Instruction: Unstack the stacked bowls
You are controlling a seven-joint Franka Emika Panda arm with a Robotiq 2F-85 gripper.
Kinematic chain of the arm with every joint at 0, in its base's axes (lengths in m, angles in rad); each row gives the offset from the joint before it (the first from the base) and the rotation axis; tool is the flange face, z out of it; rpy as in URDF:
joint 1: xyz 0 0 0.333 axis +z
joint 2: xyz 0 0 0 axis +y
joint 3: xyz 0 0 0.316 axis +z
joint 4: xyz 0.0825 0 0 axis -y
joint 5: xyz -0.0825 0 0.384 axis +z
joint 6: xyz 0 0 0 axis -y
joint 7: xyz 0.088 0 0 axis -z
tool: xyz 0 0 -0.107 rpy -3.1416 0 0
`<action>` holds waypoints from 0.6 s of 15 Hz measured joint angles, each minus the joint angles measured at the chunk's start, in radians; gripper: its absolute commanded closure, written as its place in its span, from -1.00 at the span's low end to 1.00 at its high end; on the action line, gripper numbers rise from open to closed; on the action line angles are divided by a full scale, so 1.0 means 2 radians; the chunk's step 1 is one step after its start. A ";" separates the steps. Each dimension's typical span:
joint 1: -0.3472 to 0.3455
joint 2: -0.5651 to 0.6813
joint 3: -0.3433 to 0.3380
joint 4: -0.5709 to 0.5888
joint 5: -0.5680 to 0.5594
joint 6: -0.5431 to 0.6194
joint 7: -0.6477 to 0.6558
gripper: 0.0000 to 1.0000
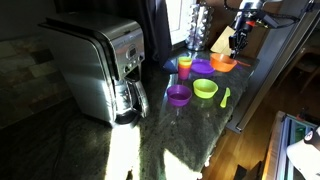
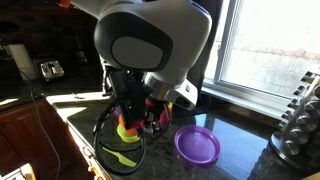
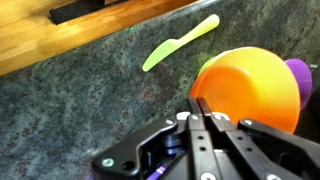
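Note:
The orange bowl (image 1: pixel 222 62) is upright over open counter (image 1: pixel 220 77) beside the lime green bowl, so my gripper should keep lowering it until its base rests there, then let go.
In the wrist view my gripper (image 3: pixel 200 103) has its fingers pressed together on the near rim of the orange bowl (image 3: pixel 250 85). A purple plate (image 3: pixel 305 75) shows just behind it. In an exterior view the gripper (image 1: pixel 237 45) is at the orange bowl (image 1: pixel 223 63), beside a purple plate (image 1: pixel 201 68). A purple bowl (image 1: pixel 178 94) and a lime green bowl (image 1: pixel 205 89) sit apart, nearer the camera. In an exterior view the arm hides the gripper; a purple plate (image 2: pixel 197 145) and a lime green bowl (image 2: pixel 127 131) show.
A large steel coffee maker (image 1: pixel 100 65) stands on the dark stone counter (image 1: pixel 160 135). A small stack of yellow, orange and pink cups (image 1: pixel 185 66) is beside the bowls. A thin green utensil (image 1: pixel 225 97) lies near the counter edge and shows in the wrist view (image 3: pixel 180 42). A spice rack (image 2: pixel 300 120) stands by the window.

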 measured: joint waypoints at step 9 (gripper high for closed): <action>-0.022 0.047 -0.020 0.002 0.005 0.038 0.020 0.99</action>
